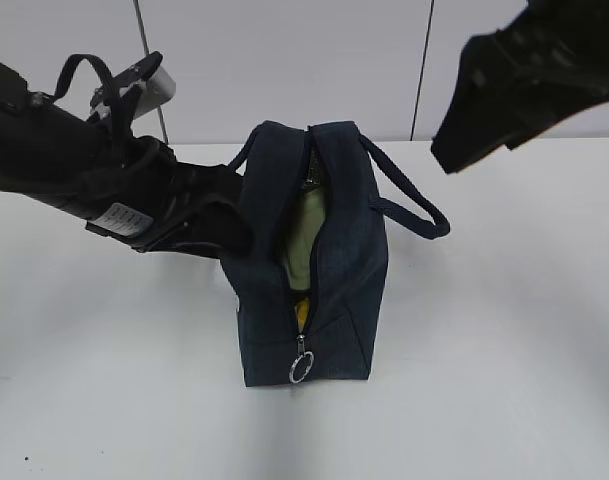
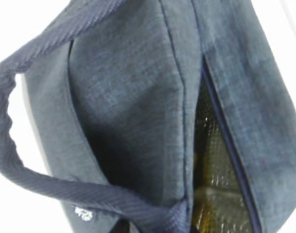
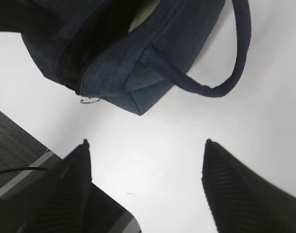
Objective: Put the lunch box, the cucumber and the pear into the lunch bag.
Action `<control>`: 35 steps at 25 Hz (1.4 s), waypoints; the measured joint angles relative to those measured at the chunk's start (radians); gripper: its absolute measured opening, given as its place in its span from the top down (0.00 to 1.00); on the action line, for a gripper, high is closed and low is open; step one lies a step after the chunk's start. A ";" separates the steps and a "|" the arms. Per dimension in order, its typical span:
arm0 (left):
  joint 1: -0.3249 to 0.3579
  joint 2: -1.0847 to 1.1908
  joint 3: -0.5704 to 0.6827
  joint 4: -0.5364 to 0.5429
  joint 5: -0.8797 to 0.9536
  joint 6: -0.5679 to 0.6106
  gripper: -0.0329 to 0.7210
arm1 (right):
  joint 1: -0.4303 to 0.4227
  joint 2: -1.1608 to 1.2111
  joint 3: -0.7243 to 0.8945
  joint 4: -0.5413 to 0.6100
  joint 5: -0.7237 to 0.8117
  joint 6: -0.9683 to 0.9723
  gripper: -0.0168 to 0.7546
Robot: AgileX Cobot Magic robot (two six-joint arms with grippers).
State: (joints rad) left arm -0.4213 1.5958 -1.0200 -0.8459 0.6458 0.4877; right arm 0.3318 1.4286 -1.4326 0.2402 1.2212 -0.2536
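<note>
With the zipper gaping open over the lunch box [image 1: 304,232], my left gripper next steadies the bag's side while my right gripper takes the ring pull [image 1: 302,366].
The navy lunch bag [image 1: 349,260] stands mid-table with its zipper open. Through the gap I see the lunch box's pale green lid [image 1: 304,235] and, nearer the front, a bit of the yellow pear [image 1: 300,311]. The cucumber is hidden. The zipper's ring pull [image 1: 302,368] hangs at the bag's near end. My left gripper [image 1: 224,225] grips the bag's left handle at its base; the left wrist view shows the handle's loop, bag fabric [image 2: 128,97], silvery lining [image 2: 216,160], a bit of yellow inside and the white table. My right gripper [image 3: 146,143] is open and empty, raised right of the bag [image 3: 177,43].
The bag's right loop handle [image 1: 416,207] hangs out to the right over the white table [image 1: 504,350]. The left handle [image 2: 7,136] loops close to my left wrist. The table's edge and dark floor [image 3: 11,141] show in the right wrist view.
</note>
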 joint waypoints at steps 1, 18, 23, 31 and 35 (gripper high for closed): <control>0.000 0.000 0.000 0.013 0.004 0.000 0.67 | 0.000 -0.021 0.047 0.005 -0.024 -0.004 0.27; 0.000 -0.002 -0.003 0.049 0.115 0.121 0.64 | 0.000 -0.248 0.731 0.586 -0.448 -0.586 0.33; 0.000 -0.002 -0.003 0.030 0.123 0.125 0.64 | 0.000 -0.248 0.838 0.875 -0.471 -0.931 0.33; 0.000 -0.002 -0.003 -0.063 0.058 0.135 0.56 | 0.000 -0.217 0.862 1.113 -0.497 -1.138 0.34; 0.000 -0.002 -0.003 -0.090 0.040 0.144 0.43 | 0.000 -0.183 0.862 1.120 -0.498 -1.161 0.34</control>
State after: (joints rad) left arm -0.4213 1.5935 -1.0233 -0.9358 0.6859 0.6317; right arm 0.3318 1.2460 -0.5703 1.3605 0.7227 -1.4144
